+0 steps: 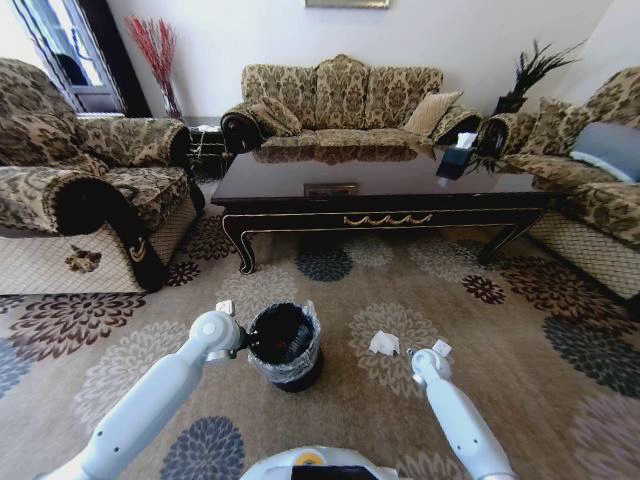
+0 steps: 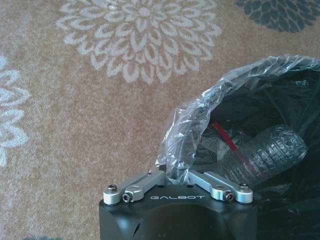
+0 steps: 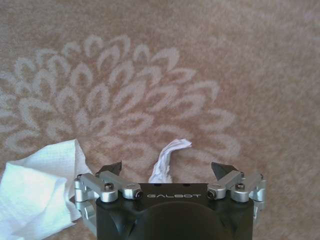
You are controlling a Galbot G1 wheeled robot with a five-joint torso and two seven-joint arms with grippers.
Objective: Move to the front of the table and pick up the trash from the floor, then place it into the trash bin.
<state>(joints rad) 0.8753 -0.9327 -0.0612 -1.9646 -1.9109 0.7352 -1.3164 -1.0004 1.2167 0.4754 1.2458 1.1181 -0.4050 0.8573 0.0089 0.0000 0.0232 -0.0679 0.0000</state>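
The crumpled white paper wad [image 1: 384,343] is lying in broad, loose folds [image 3: 55,177], so it will hang down from my right gripper as one long flap when I pick it up.
The black trash bin [image 1: 285,347], lined with a clear bag, stands on the carpet in front of the dark table [image 1: 380,195]. A crushed clear bottle [image 2: 272,152] lies inside the bin [image 2: 300,210]. My left gripper [image 1: 226,308] [image 2: 176,176] is shut at the bin's left rim, against the bag's fold. To the right of the bin, a crumpled white paper wad [image 1: 384,343] [image 3: 35,192] lies on the floor. My right gripper [image 1: 440,348] [image 3: 167,169] hangs open just right of the wad, a twisted white paper scrap [image 3: 170,155] lying on the carpet between its fingers.
A dark tissue box [image 1: 455,160] sits on the table's right end. Patterned sofas stand at the left [image 1: 80,200], back [image 1: 340,100] and right [image 1: 600,170]. Floral carpet [image 1: 520,330] stretches open around the bin and to the right.
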